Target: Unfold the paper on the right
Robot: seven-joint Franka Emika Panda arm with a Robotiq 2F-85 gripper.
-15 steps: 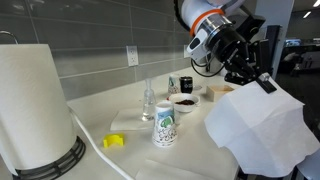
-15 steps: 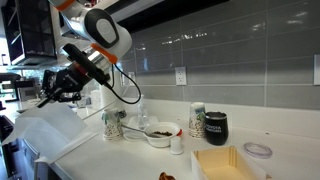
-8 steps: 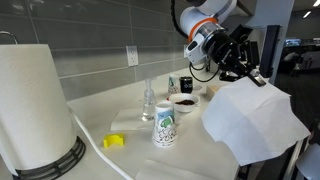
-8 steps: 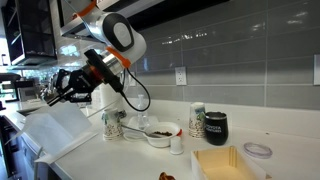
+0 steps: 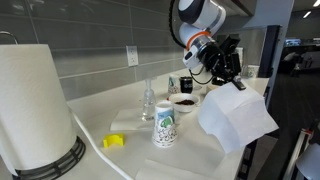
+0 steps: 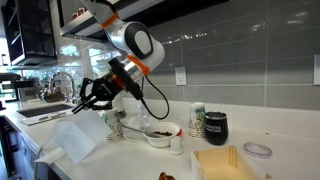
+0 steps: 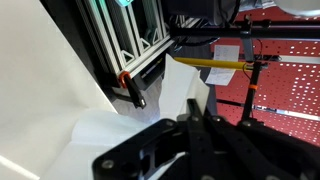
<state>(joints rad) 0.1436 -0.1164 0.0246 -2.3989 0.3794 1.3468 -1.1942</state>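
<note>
The paper (image 5: pixel 238 118) is hanging from my gripper over the near edge of the counter. Next, I swing it back over the counter and let it down there (image 5: pixel 190 143) so that it spreads open.
A large white sheet of paper (image 5: pixel 236 120) hangs from my gripper (image 5: pixel 236 84) over the counter's near edge; in an exterior view it shows as a pale sheet (image 6: pixel 77 141) below the gripper (image 6: pixel 84 104). The gripper is shut on the paper's upper corner and holds it in the air. In the wrist view the black fingers (image 7: pixel 195 118) are pressed together on the paper (image 7: pixel 110 140), which spreads away below them.
On the counter stand a patterned paper cup (image 5: pixel 165 125), a clear bottle (image 5: pixel 149 100), a white bowl (image 5: pixel 184 102), a black mug (image 6: pixel 215 127), a yellow object (image 5: pixel 113 141) and a paper-towel roll (image 5: pixel 35 105). A tan box (image 6: pixel 225 163) lies near the front.
My gripper has swung inward toward the cup and bowl, carrying the paper along; the sheet now hangs closer to the counter items.
</note>
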